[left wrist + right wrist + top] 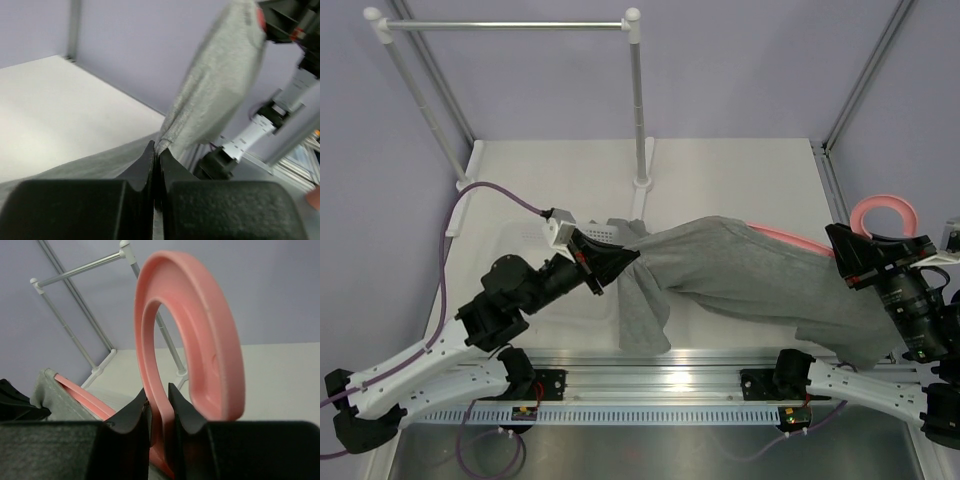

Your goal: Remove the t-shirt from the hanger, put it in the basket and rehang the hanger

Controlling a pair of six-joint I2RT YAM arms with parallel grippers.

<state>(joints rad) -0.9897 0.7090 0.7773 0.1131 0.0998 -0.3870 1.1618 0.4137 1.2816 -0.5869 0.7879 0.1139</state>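
The t-shirt is pulled tight from the robot's left gripper over the hanger's tip (722,224), so next the right gripper returns and swings the hanger's arm (786,237) up out of the way.
The grey t-shirt (740,270) hangs stretched in the air between my two grippers, with a flap drooping at the left. My left gripper (610,262) is shut on the t-shirt's edge; in the left wrist view the t-shirt (220,85) runs up from the closed left gripper (159,152). The pink hanger (882,212) is at the right, its arm showing along the t-shirt's top. My right gripper (848,258) is shut on the hanger's neck; in the right wrist view the hook (200,330) rises above the right gripper (159,396), and the hanger's arm shows along the t-shirt's edge.
A white-and-silver clothes rail (637,100) stands at the back of the white table (740,180). A metal strip (660,385) with the arm bases runs along the near edge. A purple cable (500,190) loops at the left.
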